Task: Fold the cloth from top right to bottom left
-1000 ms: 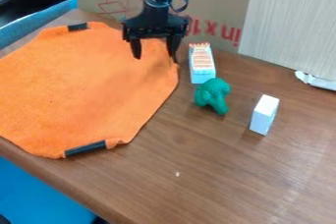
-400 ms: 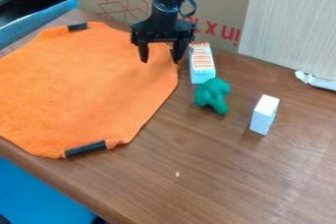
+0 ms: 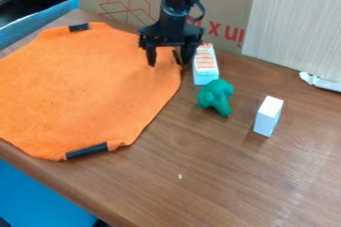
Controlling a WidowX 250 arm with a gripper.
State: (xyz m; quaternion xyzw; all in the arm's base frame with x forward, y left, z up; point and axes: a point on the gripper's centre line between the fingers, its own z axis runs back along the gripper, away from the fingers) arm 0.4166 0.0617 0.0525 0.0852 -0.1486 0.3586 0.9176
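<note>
The dark strip lies close against the orange cloth's bottom edge, so the strip will swing round with the cloth when the robot folds the cloth's corner over.
The black gripper [image 3: 168, 63] hangs over the top right corner of the orange cloth [image 3: 86, 86], its two fingers apart and nothing held between them. One finger is above the cloth; the other is at the cloth's right edge, close to the white and orange box. Spread out on the left half of the table, the cloth has a dark strip at its top edge and another at its bottom edge. Whether the fingertips touch the cloth, I cannot tell.
Right of the cloth stand a white and orange box [image 3: 205, 66], a green broccoli-like toy [image 3: 215, 96] and a small white box [image 3: 267, 116] on the brown table [image 3: 220, 181]. Behind them are a cardboard panel [image 3: 230, 2] and a pale striped panel [image 3: 299, 22].
The gripper has moved a little to the right and slightly down in the view, closer to the white and orange box. The cloth lies as before.
</note>
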